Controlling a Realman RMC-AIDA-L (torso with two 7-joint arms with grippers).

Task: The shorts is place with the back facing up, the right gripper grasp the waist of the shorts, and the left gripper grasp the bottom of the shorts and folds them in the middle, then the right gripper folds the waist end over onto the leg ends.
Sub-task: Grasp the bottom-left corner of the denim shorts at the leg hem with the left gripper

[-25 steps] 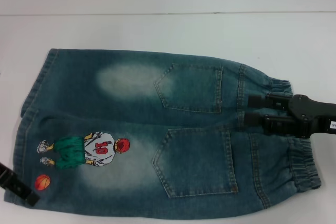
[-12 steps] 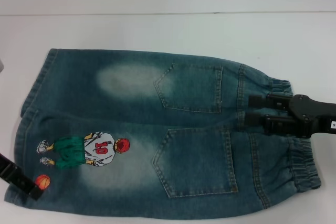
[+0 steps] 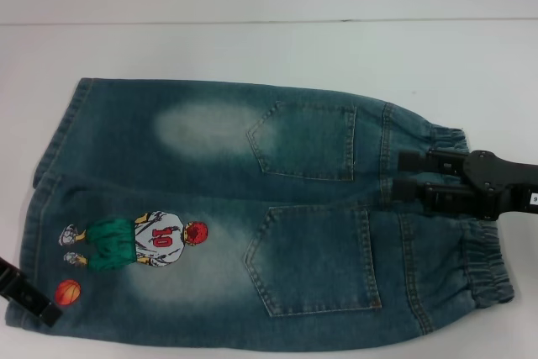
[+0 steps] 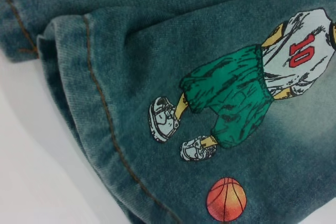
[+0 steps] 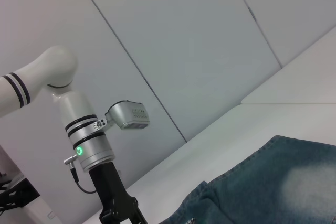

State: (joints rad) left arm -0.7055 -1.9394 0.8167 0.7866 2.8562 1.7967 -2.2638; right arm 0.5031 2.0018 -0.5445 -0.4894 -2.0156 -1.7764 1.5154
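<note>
My right gripper hovers over the middle of the waistband (image 3: 454,180), so it should move to the waistband's near corner (image 3: 496,293) while my left gripper takes the near hem.
The blue denim shorts (image 3: 252,216) lie flat with the back pockets up, the waist (image 3: 471,241) to the right and the bottom of the shorts (image 3: 38,208) to the left. The cartoon print (image 4: 252,82) and orange basketball (image 4: 226,199) fill the left wrist view, beside the stitched hem (image 4: 100,114). My right gripper (image 3: 397,176) lies open over the middle of the waistband, fingers spread, with nothing pinched. One black finger of my left gripper (image 3: 29,296) shows at the near leg end by the basketball. The right wrist view shows the left gripper (image 5: 122,214) with its fingers spread.
The shorts rest on a white table (image 3: 252,48) with a pale wall behind. The silver left arm (image 5: 86,140) with its green ring light stands upright over the leg ends.
The left gripper's finger moved only slightly, staying near the hem. The right gripper and the shorts have not moved.
</note>
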